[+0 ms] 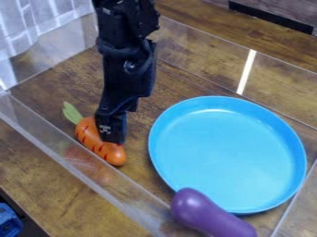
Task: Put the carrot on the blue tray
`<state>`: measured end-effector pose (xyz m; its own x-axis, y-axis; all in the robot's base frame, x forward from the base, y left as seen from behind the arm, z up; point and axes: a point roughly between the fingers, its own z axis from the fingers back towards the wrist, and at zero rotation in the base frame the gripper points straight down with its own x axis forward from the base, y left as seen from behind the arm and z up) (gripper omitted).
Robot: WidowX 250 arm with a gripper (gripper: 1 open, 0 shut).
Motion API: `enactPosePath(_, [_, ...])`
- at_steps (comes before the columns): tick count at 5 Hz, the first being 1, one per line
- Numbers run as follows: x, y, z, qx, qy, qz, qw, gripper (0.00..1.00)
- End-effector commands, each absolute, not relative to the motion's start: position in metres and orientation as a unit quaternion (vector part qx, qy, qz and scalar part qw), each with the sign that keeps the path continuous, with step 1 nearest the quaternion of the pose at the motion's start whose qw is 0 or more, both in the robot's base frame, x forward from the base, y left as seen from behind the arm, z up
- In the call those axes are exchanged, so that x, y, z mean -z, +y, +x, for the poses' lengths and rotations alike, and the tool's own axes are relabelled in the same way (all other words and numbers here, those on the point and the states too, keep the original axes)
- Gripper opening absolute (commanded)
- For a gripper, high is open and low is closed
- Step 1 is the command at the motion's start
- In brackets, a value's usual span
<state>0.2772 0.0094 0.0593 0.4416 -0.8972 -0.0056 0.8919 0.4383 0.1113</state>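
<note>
The carrot's orange body is beside my gripper's low, open fingers, so I keep moving toward the carrot's green top and close around the carrot's upper end.
The carrot lies on the wooden table, orange body pointing to the front right and green top toward the back left. It rests just left of the blue tray, apart from its rim. My gripper hangs straight down right over the carrot, open, not yet holding it. The tray has nothing on it.
A glossy purple eggplant lies at the tray's front rim. A clear plastic wall runs along the front left, close to the carrot. A pale cloth hangs at the back left.
</note>
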Motion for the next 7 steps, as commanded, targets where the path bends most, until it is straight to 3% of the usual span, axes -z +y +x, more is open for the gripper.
enactPosePath(1, [-0.064,0.019,0.279,0.536,-0.042,0.056,0.841,1.00])
enactPosePath(3, [-0.056,0.035,0.276,0.556,-0.042,0.052,0.829,1.00])
enactPosePath(6, [-0.032,0.057,0.282,0.532,-0.038,0.048,0.844,1.00])
enactPosePath(7, [-0.031,0.057,0.291,0.534,-0.036,0.052,0.843,0.00])
